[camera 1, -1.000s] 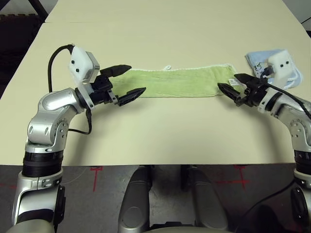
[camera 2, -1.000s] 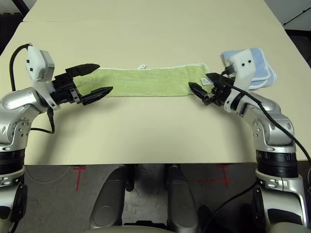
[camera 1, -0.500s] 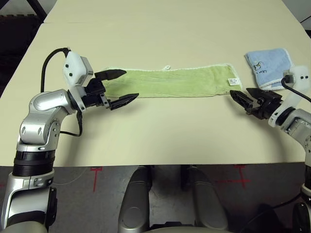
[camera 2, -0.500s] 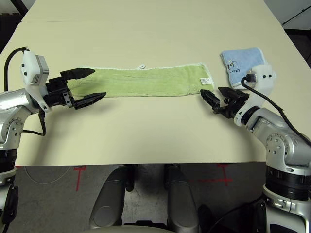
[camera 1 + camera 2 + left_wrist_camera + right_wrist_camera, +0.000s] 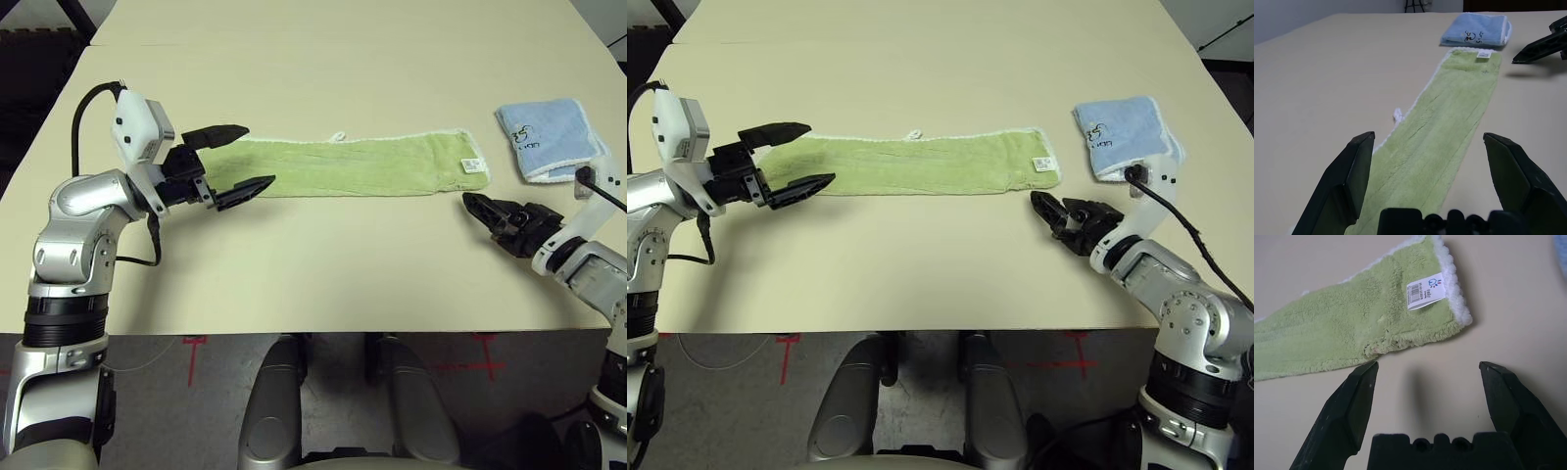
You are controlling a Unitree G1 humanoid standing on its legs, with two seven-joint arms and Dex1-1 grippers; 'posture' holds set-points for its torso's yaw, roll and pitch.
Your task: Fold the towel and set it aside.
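Note:
The towel's near edge (image 5: 392, 193) is a plain green fold, so I expect the towel's end (image 5: 468, 162) to come over with both layers together and the towel's trims staggered when I fold it.
The towel (image 5: 362, 166) is light green and lies flat as a long narrow strip across the table, with a white loop (image 5: 339, 136) on its far edge and a white label (image 5: 472, 164) at its right end. My left gripper (image 5: 259, 155) is open, its fingers well above the strip's left end; the left wrist view looks along the towel (image 5: 1440, 127). My right gripper (image 5: 477, 213) is open and empty, a little nearer to me than the right end and apart from it. The right wrist view shows that end (image 5: 1376, 328) beyond the gripper (image 5: 1425, 364).
A smaller light blue towel (image 5: 549, 137) lies folded at the back right, close to the green strip's right end. The beige table (image 5: 313, 264) has bare surface in front of and behind the strip. Its front edge runs just under my right gripper.
My right gripper has drawn back from the towel's right end toward the table's front edge, uncovering the blue towel. The left arm has shifted slightly left; the towel has not moved.

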